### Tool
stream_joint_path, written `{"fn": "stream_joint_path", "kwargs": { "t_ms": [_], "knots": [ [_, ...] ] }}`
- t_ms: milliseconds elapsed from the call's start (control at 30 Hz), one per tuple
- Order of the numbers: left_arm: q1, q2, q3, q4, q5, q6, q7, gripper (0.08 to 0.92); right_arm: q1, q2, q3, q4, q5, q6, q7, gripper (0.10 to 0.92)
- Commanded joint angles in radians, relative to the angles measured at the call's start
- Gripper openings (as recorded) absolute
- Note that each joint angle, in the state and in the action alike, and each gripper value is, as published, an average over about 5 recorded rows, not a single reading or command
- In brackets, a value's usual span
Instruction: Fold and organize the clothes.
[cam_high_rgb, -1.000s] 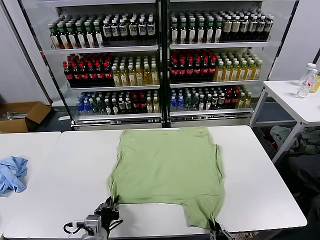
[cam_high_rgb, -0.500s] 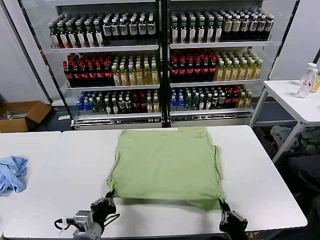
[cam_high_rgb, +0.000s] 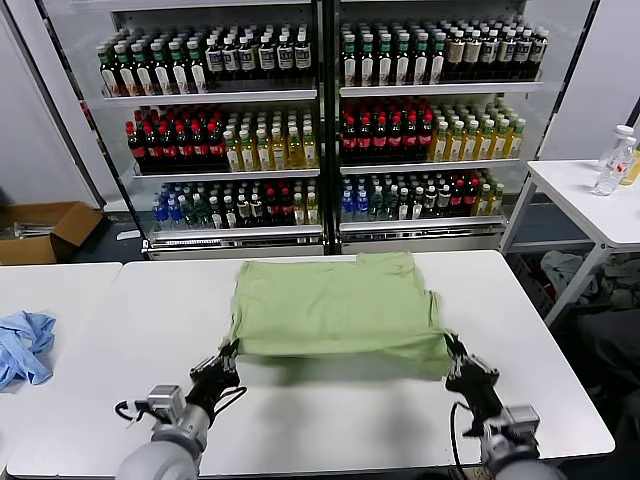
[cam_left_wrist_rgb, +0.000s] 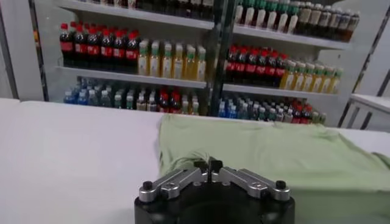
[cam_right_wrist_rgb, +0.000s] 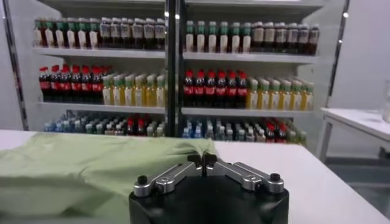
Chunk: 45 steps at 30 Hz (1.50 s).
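The shirt lies at the table's far edge (cam_high_rgb: 325, 260), so my left gripper and my right gripper should lower the shirt's near corners (cam_high_rgb: 246, 343), retake them and drag it closer.
The light green polo shirt (cam_high_rgb: 335, 305) lies on the white table (cam_high_rgb: 120, 330), its near edge lifted and carried toward the far edge. My left gripper (cam_high_rgb: 229, 349) is shut on the shirt's near left corner; the wrist view shows the pinched cloth (cam_left_wrist_rgb: 189, 159) at my left gripper (cam_left_wrist_rgb: 208, 163). My right gripper (cam_high_rgb: 450, 347) is shut on the near right corner; in its wrist view my right gripper (cam_right_wrist_rgb: 202, 159) holds the shirt (cam_right_wrist_rgb: 91, 167). Collar, buttons and chest print are hidden.
A light blue cloth (cam_high_rgb: 22, 345) lies at the table's left end. Drink fridges (cam_high_rgb: 320, 120) stand behind the table. A second white table (cam_high_rgb: 590, 205) with bottles stands at the right. A cardboard box (cam_high_rgb: 45, 232) sits on the floor at the left.
Both grippers have moved away from me, carrying the shirt's near edge up and over the rest. The flap near the right corner still hangs below the lifted edge.
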Motion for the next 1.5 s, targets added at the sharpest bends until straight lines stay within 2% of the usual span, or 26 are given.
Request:
{"fn": "stream_joint_path", "kwargs": {
  "t_ms": [33, 267, 400, 567, 800, 1033, 1133, 1200, 1267, 1500],
  "knots": [
    [-0.18, -0.011, 0.041, 0.188, 0.028, -0.013, -0.001, 0.085, 0.23, -0.035, -0.088, -0.158, 0.018, -0.02, 0.001, 0.114],
    [-0.245, -0.033, 0.079, 0.305, 0.096, -0.03, -0.02, 0.086, 0.322, -0.009, -0.163, -0.271, -0.068, -0.049, -0.013, 0.12],
    [-0.244, -0.043, 0.084, 0.312, 0.122, -0.033, -0.027, 0.121, 0.31, 0.013, -0.175, -0.277, -0.104, -0.069, -0.025, 0.197],
    [-0.206, -0.048, 0.072, 0.258, 0.139, -0.035, -0.041, 0.263, 0.235, 0.023, -0.159, -0.218, -0.132, -0.078, -0.049, 0.344],
    [-0.083, -0.046, 0.037, 0.163, 0.167, -0.053, -0.052, 0.462, 0.04, 0.028, -0.013, -0.075, -0.143, -0.07, -0.048, 0.543],
    [-0.076, -0.041, 0.035, 0.224, 0.164, -0.039, -0.063, 0.662, -0.035, 0.044, 0.103, -0.075, -0.068, -0.149, 0.0, 0.748],
    [-0.108, -0.042, 0.045, 0.266, 0.162, -0.024, -0.068, 0.746, -0.014, 0.05, 0.082, -0.104, -0.025, -0.203, 0.009, 0.799],
    [-0.129, -0.043, 0.051, 0.288, 0.159, -0.018, -0.074, 0.775, 0.002, 0.055, 0.052, -0.117, -0.003, -0.228, 0.011, 0.79],
    [-0.147, -0.043, 0.055, 0.308, 0.153, -0.014, -0.079, 0.752, 0.016, 0.061, 0.016, -0.125, 0.012, -0.239, 0.008, 0.748],
    [-0.165, -0.031, 0.064, 0.324, 0.117, -0.008, -0.074, 0.556, 0.033, 0.059, -0.045, -0.129, 0.019, -0.219, -0.023, 0.549]
  ]
}}
